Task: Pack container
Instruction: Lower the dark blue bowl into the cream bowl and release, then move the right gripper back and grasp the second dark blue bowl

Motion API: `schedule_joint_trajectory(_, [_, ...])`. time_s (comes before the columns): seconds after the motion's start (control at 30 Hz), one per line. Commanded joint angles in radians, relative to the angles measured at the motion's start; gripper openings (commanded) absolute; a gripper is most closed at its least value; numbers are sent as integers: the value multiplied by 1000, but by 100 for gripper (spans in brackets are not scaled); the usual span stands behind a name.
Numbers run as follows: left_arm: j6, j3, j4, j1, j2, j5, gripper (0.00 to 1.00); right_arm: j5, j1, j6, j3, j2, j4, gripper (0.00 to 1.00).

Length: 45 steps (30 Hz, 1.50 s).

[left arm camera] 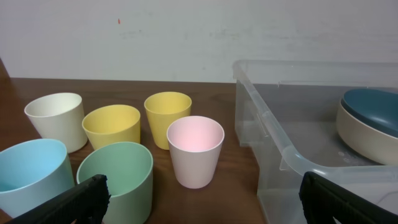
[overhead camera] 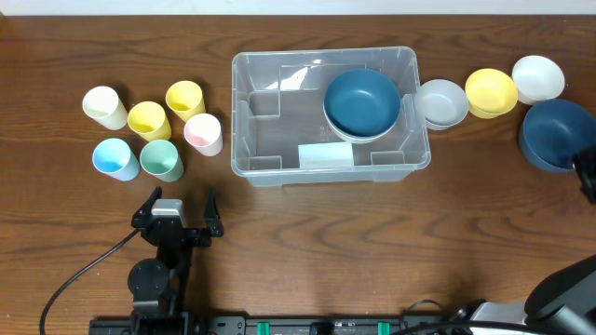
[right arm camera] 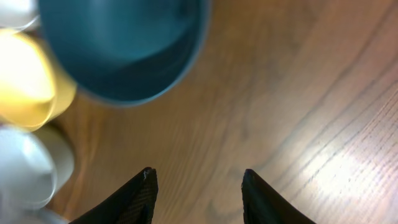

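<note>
The loose dark blue bowl's free rim (overhead camera: 569,166) is facing the open fingers of the robot's right gripper, so the robot should keep going toward the dark blue bowl until the fingers straddle the bowl's side.
The clear plastic container (overhead camera: 328,116) stands mid-table with a dark blue bowl (overhead camera: 362,100) nested on a cream bowl inside its right half; it also shows in the left wrist view (left arm camera: 292,155). Several cups stand left of it: cream (overhead camera: 104,107), two yellow (overhead camera: 149,119), pink (overhead camera: 204,133), light blue (overhead camera: 115,159) and green (overhead camera: 161,159). Right of it lie a white bowl (overhead camera: 441,101), a yellow bowl (overhead camera: 491,92), another white bowl (overhead camera: 538,78) and a dark blue bowl (overhead camera: 556,134). My left gripper (overhead camera: 177,212) is open and empty below the cups. My right gripper (right arm camera: 198,177) is open and empty beside the blue bowl (right arm camera: 124,46).
The table's far edge and a pale wall (left arm camera: 186,31) lie behind the cups. A black cable (overhead camera: 74,279) runs from the left arm's gripper end at the front left. The right arm (overhead camera: 587,177) reaches in from the right edge.
</note>
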Motion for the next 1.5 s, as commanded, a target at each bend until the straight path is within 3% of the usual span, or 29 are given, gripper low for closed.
schedule_joint_trajectory(0.0, [17, -16, -36, 5, -4, 14, 98, -16, -61, 36, -64, 3, 58, 45])
schedule_joint_trajectory(0.4, [17, -16, -36, 5, -4, 14, 98, -61, -42, 13, -109, 130, 283, 50])
schedule_joint_trajectory(0.63, [17, -16, -36, 5, -4, 14, 98, -79, -1, 14, -109, 272, 397, 46])
schedule_joint_trajectory(0.83, [17, -16, -36, 5, -4, 14, 98, -79, 5, 13, -109, 294, 463, 41])
schedule_joint_trajectory(1.07, [17, -16, -36, 5, -4, 14, 98, -80, 4, 13, -108, 294, 470, 23])
schedule_joint_trajectory(1.2, [17, -16, -36, 5, -4, 14, 98, -101, 4, 14, -102, 294, 447, 1])
schedule_joint_trajectory(1.47, [17, -16, -36, 5, -4, 14, 98, -117, 4, 14, -19, 255, 309, 1])
